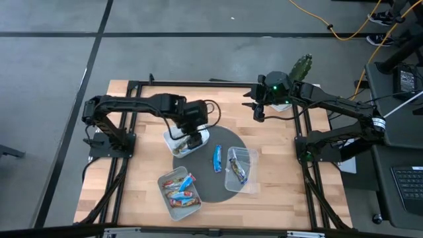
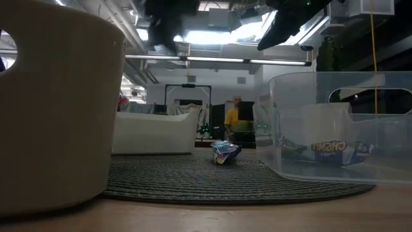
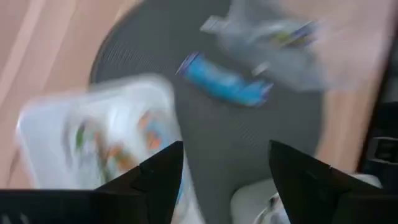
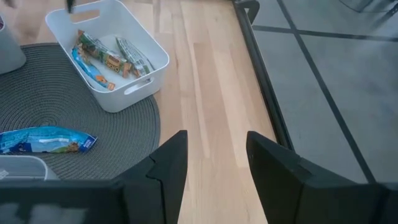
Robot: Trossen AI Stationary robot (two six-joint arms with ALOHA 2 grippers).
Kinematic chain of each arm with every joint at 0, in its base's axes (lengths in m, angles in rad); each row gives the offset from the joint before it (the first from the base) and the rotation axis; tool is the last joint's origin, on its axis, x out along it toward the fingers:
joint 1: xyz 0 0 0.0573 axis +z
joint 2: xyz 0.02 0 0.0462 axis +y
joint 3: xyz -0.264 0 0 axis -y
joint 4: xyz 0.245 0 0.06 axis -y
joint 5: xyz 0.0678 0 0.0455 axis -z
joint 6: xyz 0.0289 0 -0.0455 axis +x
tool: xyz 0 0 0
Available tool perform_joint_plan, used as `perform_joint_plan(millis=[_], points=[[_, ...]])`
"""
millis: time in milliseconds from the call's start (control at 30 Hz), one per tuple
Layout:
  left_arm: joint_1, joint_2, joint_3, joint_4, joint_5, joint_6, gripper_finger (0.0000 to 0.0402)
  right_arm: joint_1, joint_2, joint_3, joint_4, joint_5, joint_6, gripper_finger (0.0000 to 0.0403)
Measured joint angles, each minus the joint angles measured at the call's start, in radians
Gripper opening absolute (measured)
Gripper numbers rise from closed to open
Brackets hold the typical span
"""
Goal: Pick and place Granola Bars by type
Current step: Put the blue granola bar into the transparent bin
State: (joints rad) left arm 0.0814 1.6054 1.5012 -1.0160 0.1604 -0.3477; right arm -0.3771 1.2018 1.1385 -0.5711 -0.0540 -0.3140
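Observation:
My left gripper should move back first, because it is hanging over the far white tub (image 1: 186,140), close to the blue granola bar (image 1: 217,158). My right gripper should then pick up that bar and bring it to the transparent bin.
A blue granola bar (image 1: 217,158) (image 3: 224,82) lies flat on the round grey mat (image 1: 218,188). A clear tub (image 1: 243,170) to its right holds one bar (image 2: 335,149). A white tub (image 1: 180,193) (image 4: 106,53) at the mat's near left holds several bars in blue and red-brown wrappers. My left gripper (image 1: 193,140) (image 3: 225,152) hangs open above another white tub (image 1: 170,139) at the mat's far left, nothing between its fingers. My right gripper (image 1: 258,112) (image 4: 216,140) waits open and empty over the table's far right.
A black frame (image 1: 135,86) borders the wooden table. A green object (image 1: 302,65) stands behind the right arm. In the low view a person in yellow (image 2: 235,119) shows far off in the room. Bare wood lies at the near right (image 1: 284,198).

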Motion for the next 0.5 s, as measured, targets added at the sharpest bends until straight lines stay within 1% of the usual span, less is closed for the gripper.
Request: perform_joint_plan(millis=[67, 133, 233, 333, 433, 500], points=[[-0.013, 0.000, 0.031, 0.052, 0.042, 0.053, 0.0224, 0.000, 0.000, 0.000, 0.000, 0.000, 0.007, 0.0167], [-0.026, 0.000, 0.041, 0.115, 0.084, 0.136, 0.0222, 0.000, 0.000, 0.000, 0.000, 0.000, 0.021, 0.0167], [-0.052, 0.000, 0.042, 0.174, 0.092, 0.274, 0.0222, 0.002, 0.000, 0.000, -0.005, -0.001, 0.025, 0.0167], [-0.080, 0.000, 0.042, 0.166, 0.027, 0.393, 0.0221, 0.014, 0.000, 0.000, -0.020, -0.033, 0.026, 0.0167], [-0.101, 0.000, 0.042, 0.139, -0.092, 0.475, 0.0221, 0.035, 0.000, 0.000, -0.031, -0.080, 0.026, 0.0167], [-0.109, 0.000, 0.042, 0.118, -0.167, 0.522, 0.0221, 0.051, 0.000, 0.000, -0.037, -0.093, 0.026, 0.0167]])
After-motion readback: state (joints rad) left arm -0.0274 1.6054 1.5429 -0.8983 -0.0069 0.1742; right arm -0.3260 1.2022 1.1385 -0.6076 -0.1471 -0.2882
